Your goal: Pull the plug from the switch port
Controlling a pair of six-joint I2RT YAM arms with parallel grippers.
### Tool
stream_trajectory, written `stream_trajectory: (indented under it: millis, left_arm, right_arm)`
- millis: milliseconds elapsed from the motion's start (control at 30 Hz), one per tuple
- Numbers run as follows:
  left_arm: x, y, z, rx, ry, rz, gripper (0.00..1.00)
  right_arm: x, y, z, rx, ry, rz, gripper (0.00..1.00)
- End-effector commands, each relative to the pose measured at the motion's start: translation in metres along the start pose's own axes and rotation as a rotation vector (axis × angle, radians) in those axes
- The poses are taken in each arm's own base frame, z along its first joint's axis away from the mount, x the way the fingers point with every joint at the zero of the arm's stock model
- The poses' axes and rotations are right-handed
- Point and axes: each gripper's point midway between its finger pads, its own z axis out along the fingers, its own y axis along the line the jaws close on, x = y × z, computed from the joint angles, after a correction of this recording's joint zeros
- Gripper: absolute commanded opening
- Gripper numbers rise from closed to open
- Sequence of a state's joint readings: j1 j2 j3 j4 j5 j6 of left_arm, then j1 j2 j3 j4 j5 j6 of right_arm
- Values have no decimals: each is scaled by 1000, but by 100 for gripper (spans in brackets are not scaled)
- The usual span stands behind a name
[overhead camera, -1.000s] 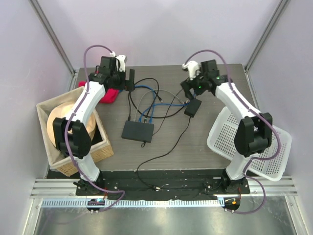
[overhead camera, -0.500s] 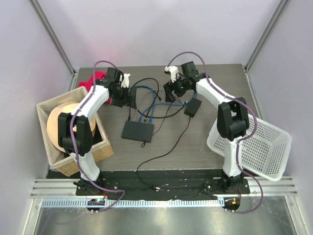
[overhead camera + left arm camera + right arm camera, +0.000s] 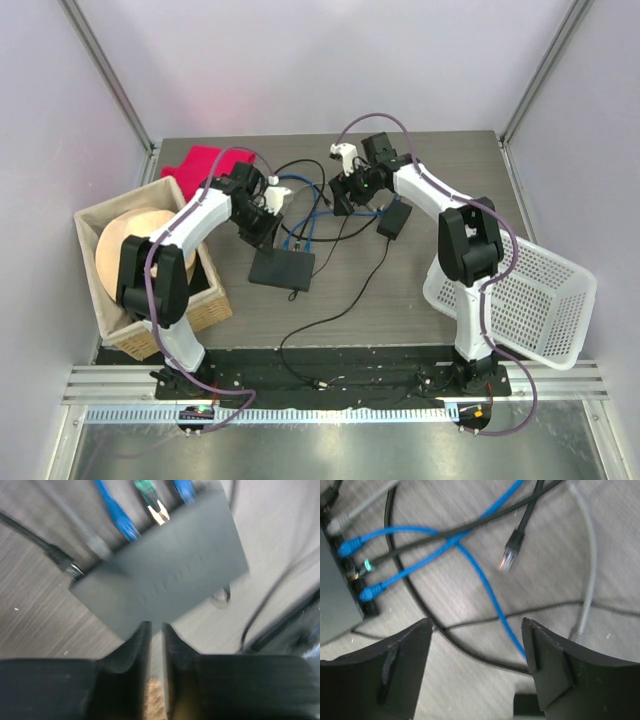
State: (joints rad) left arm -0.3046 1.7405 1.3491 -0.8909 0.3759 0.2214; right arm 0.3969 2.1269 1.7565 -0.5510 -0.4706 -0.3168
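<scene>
The switch's port edge points toward the far side, so my left gripper should push the switch's near corner to turn the ports toward my right gripper's side.
The black switch lies flat mid-table, cables plugged into its far edge. In the left wrist view the switch carries two blue plugs, a green-lit plug, a grey one and a black power lead. My left gripper hovers over the switch's far left corner; its jaws are almost together with nothing between them. My right gripper stands open above the tangle of cables behind the switch, a blue cable below it. A loose black plug lies unplugged.
A small black power brick lies right of the cables. A wicker basket with a tan round thing stands at the left. A white mesh basket sits at the right. A red cloth lies far left.
Both arms have moved, the left one toward the front to the switch and the right one leftward over its cables. The left jaws have closed from wide open to nearly together; the right stays open.
</scene>
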Motion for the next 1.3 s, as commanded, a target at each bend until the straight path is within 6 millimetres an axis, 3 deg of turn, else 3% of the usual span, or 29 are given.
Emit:
stream_trajectory:
  millis: [0, 100, 200, 433, 733, 900, 1267]
  left_arm:
    - [25, -20, -24, 169, 146, 246, 7]
    - [49, -21, -26, 205, 262, 305, 0]
    - [67, -15, -20, 154, 298, 338, 0]
    - [92, 22, 6, -43, 361, 322, 0]
    - [71, 45, 30, -135, 317, 259, 0]
    - [58, 45, 39, -135, 292, 202, 0]
    - [19, 44, 54, -83, 227, 137, 0]
  right_arm:
    - [-10, 19, -24, -42, -28, -39, 74]
    - [-6, 32, -14, -87, -9, -47, 68]
    - [-5, 47, -3, -128, 0, -62, 66]
    - [10, 73, 23, -167, 56, -148, 64]
    - [35, 58, 45, -121, 113, -171, 59]
    - [44, 60, 59, -127, 134, -188, 53]
    - [59, 56, 54, -96, 181, -201, 53]
